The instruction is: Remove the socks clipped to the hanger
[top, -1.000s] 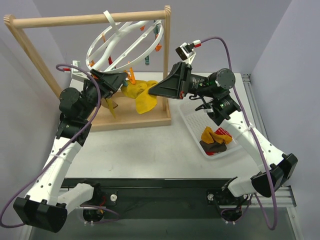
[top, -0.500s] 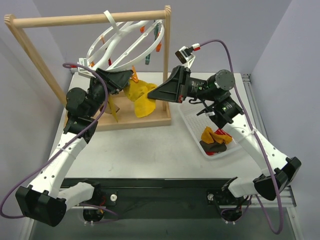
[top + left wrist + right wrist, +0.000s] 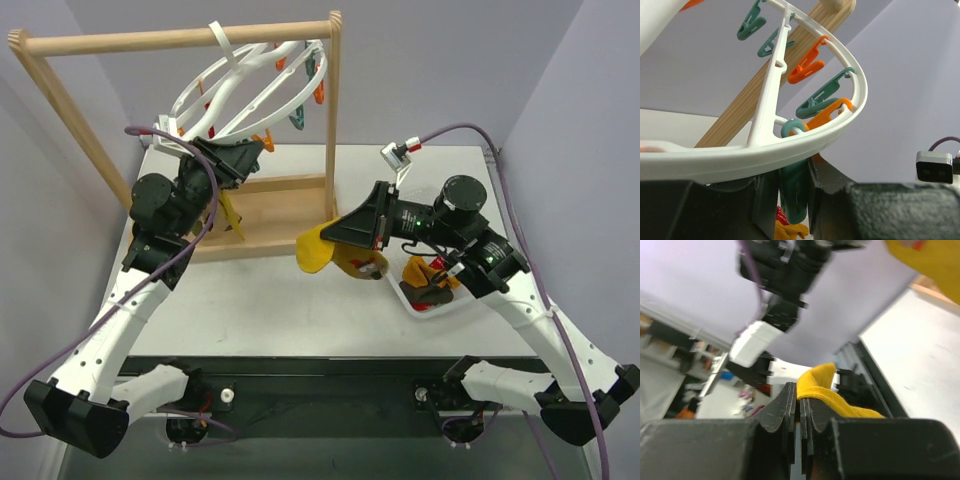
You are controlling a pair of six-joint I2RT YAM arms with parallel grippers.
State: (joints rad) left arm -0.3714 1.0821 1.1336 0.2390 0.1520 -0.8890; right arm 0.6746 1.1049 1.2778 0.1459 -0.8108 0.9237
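I should keep carrying the yellow sock (image 3: pixel 316 246) with my right gripper toward the white mesh basket (image 3: pixel 432 288), because the sock hangs clear of the hanger. I should let it go once it is over the socks there.
The white ring hanger (image 3: pixel 235 90) hangs tilted from the wooden rack, with orange and teal clips round its rim. My left gripper (image 3: pixel 256 152) is at its lower rim. In the left wrist view its fingers (image 3: pixel 790 197) are closed on a teal clip (image 3: pixel 792 187) under the ring (image 3: pixel 805 145). A bit of yellow and red sock (image 3: pixel 789 230) shows below. A mustard sock (image 3: pixel 231 214) hangs under the left gripper. My right gripper (image 3: pixel 332 238) is shut on a yellow sock (image 3: pixel 314 252) (image 3: pixel 827 385), free of the hanger and held over the table.
The wooden rack (image 3: pixel 180 40) stands at the back left, its base (image 3: pixel 275 215) on the table. A white mesh basket (image 3: pixel 428 310) at the right holds red, yellow and brown socks (image 3: pixel 430 277), just behind the right gripper.
My right gripper pulled the yellow sock off the hanger and carried it down and right toward the basket. The hanger swung back up. My left gripper stayed at the hanger's rim.
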